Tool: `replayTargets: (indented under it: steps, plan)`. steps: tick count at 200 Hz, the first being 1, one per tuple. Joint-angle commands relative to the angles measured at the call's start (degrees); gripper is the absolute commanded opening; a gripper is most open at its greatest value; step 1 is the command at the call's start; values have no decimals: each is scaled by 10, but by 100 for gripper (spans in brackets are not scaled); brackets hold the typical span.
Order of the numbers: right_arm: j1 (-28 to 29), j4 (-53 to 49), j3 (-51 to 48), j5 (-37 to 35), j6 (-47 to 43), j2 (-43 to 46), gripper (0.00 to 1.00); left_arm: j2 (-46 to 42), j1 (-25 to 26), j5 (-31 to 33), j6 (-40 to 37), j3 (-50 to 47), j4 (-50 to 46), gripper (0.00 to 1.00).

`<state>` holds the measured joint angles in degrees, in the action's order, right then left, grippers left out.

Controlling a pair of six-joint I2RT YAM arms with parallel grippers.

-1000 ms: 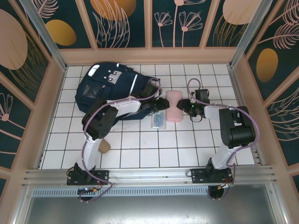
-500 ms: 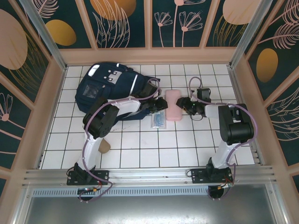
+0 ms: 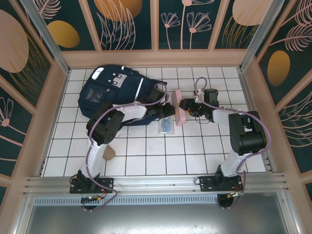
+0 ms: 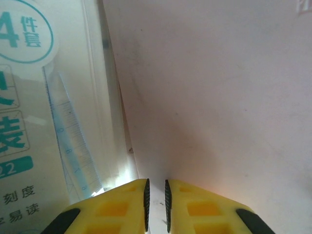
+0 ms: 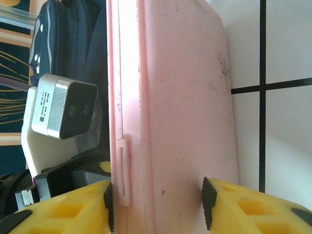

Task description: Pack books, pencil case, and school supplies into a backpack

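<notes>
I can see the navy backpack's top side lying over its opening. My right gripper is holding the pink pencil case, so next my left gripper lifts that side open first.
The pink pencil case stands tipped on its long edge right of the navy backpack. My right gripper is shut across the case's thickness, one pad on the flat side and the other by the clasp seam; the case rises ahead of my right gripper. My left gripper meets the case from the left. Its jaws are down to a thin slit with the case's pale edge running into it. The school supplies packet lies flat beside it. The books are out of view.
A small brown object lies on the white tiled table near the left arm's base. Patterned walls enclose the table on three sides. The left wrist's camera and the backpack stand just beyond the case.
The pencil case has gone from lying flat to standing on its long edge. My right gripper moved left onto it, and my left gripper's jaws narrowed.
</notes>
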<state>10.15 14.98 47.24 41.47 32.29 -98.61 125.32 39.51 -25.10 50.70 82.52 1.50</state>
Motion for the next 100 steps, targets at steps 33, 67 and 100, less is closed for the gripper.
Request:
replayTargets:
  steps: [33, 67, 100]
  plan:
    - [7, -85, 11, -55, -44, 19, 62, -15, 4, -4, -5, -11, 4, 20]
    - [6, -102, 21, -61, -55, 20, 50, -21, 4, -1, -10, -9, -3, 20]
    - [1, -99, 12, -65, -51, 31, 34, -48, 4, 25, -38, 14, -47, 22]
